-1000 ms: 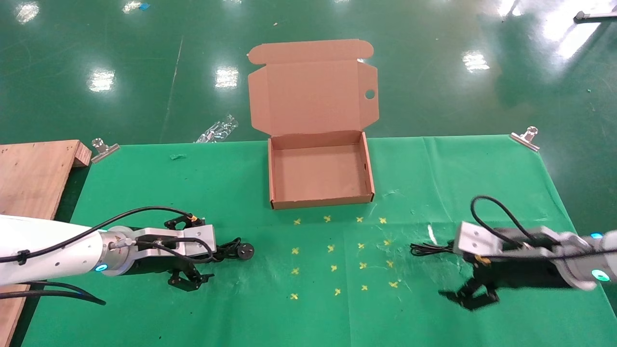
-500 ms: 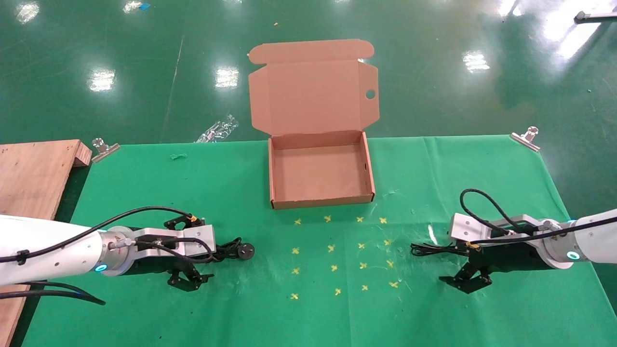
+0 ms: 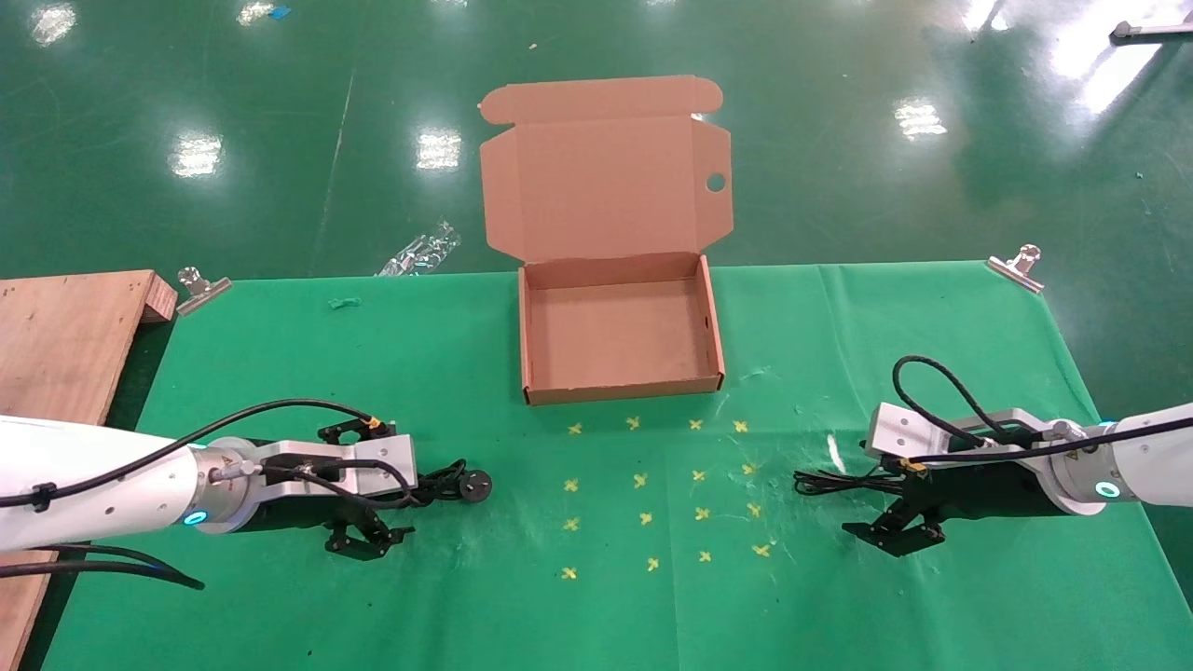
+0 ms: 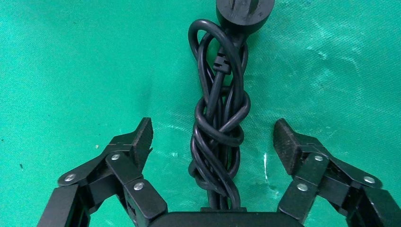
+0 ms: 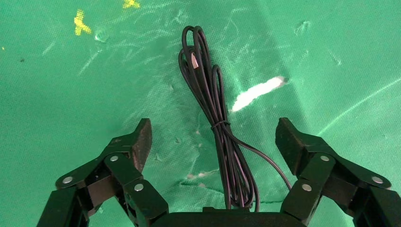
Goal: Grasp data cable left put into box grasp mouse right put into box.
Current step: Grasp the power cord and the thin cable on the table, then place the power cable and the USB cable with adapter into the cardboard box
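Note:
My right gripper will make the mouse dangle from a loose piece of cord [image 5: 265, 156] when it lifts the tied cord bundle [image 5: 220, 124] under it, because that piece runs from the bundle.
The power cable [image 3: 445, 486] lies bundled on the green cloth at the left, its round plug [image 3: 478, 485] pointing right. My left gripper [image 3: 396, 482] is open and low around it. In the left wrist view the cable [image 4: 220, 127] lies between the spread fingers [image 4: 142, 139], untouched. My right gripper [image 3: 885, 489] is open at the right, over the mouse's thin black cord [image 3: 832, 482]. In the right wrist view the cord bundle [image 5: 222, 132] runs between the open fingers [image 5: 289, 139]. The mouse body is hidden. The box [image 3: 623, 390] stands open and empty at the back centre, its lid [image 3: 606, 177] raised.
A wooden board [image 3: 65, 335] lies off the table's left edge. Metal clips [image 3: 200, 284] [image 3: 1016, 264] hold the cloth at the back corners. Yellow cross marks [image 3: 652, 485] dot the cloth between the grippers. A plastic wrapper [image 3: 419, 250] lies on the floor.
My right arm has moved left and a little away from the front edge, bringing its open gripper over the thin cord. The left arm and the cable have not moved.

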